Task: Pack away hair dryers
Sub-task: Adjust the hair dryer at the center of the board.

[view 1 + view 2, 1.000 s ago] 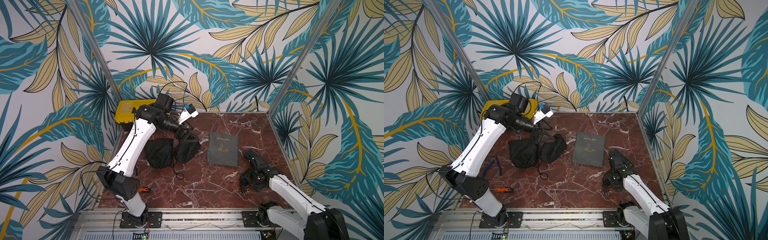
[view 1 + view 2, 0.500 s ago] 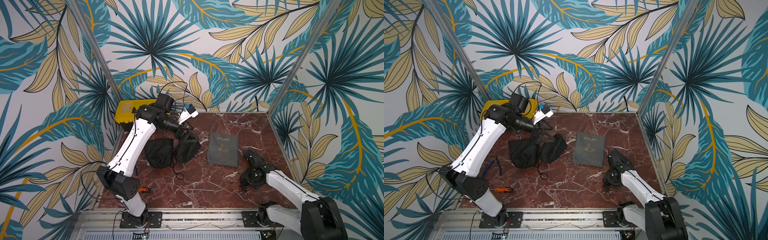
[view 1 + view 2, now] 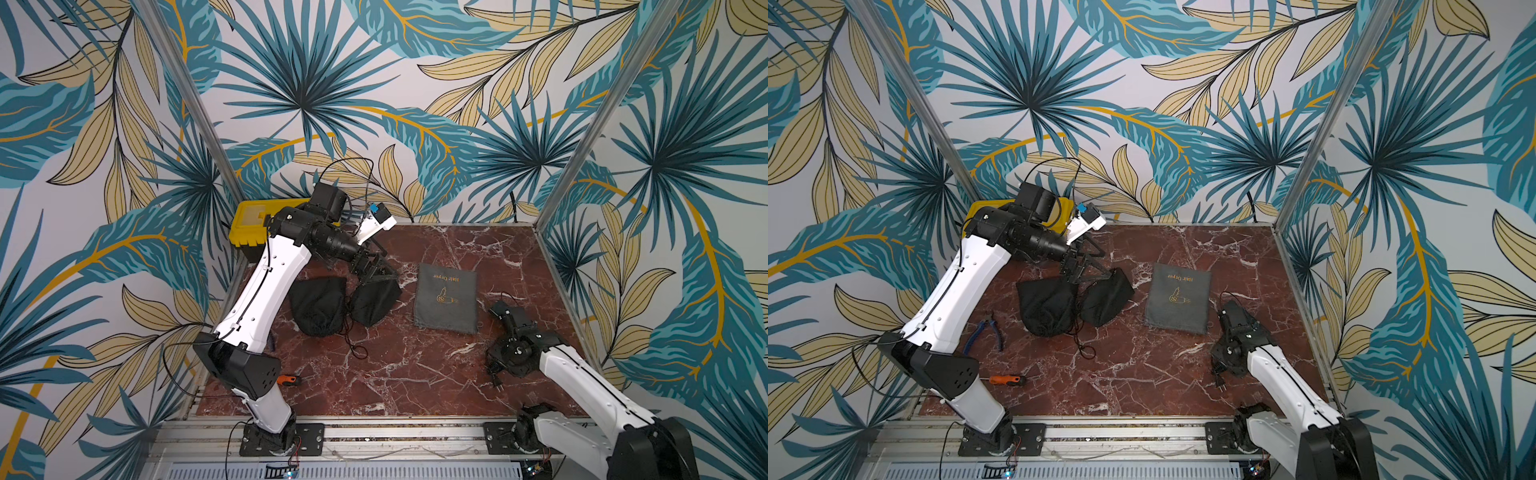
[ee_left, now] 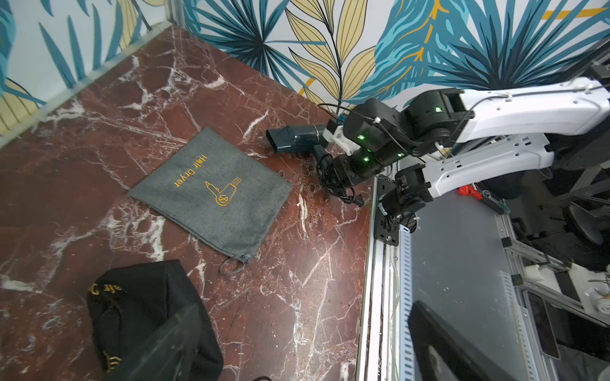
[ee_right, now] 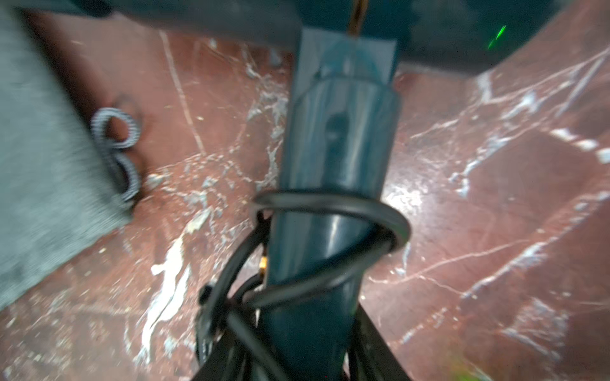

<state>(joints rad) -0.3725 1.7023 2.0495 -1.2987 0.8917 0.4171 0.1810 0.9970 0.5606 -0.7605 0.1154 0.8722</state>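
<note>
Next, my right gripper picks up the hair dryer and brings its nozzle across, because the hair dryer's nozzle (image 4: 291,138) is far from my open left gripper (image 3: 393,270).
A dark teal hair dryer (image 4: 292,140) lies on the marble near the right wall, its nozzle (image 3: 500,311) sticking out from under my right arm. Its handle (image 5: 330,184), wrapped in black cord, runs between the jaws of my right gripper (image 5: 298,349), which press on both sides of it. My left gripper (image 4: 303,356) hangs open over two bulging black pouches (image 3: 318,305) (image 3: 374,301), with one finger (image 4: 165,343) in front of a black pouch (image 4: 138,306). A flat grey "Hair Dryer" pouch (image 3: 446,299) lies between the arms. No other hair dryer is in view.
A yellow toolbox (image 3: 249,226) stands at the back left corner behind my left arm. Blue-handled pliers (image 3: 984,328) and an orange screwdriver (image 3: 1005,379) lie at the front left. The dryer's plug (image 3: 496,380) rests on the marble. The grey pouch's drawstring (image 5: 115,148) is beside the handle.
My right gripper's jaws have narrowed onto the dryer's handle, and the right arm has risen a little. The left arm has moved back slightly.
</note>
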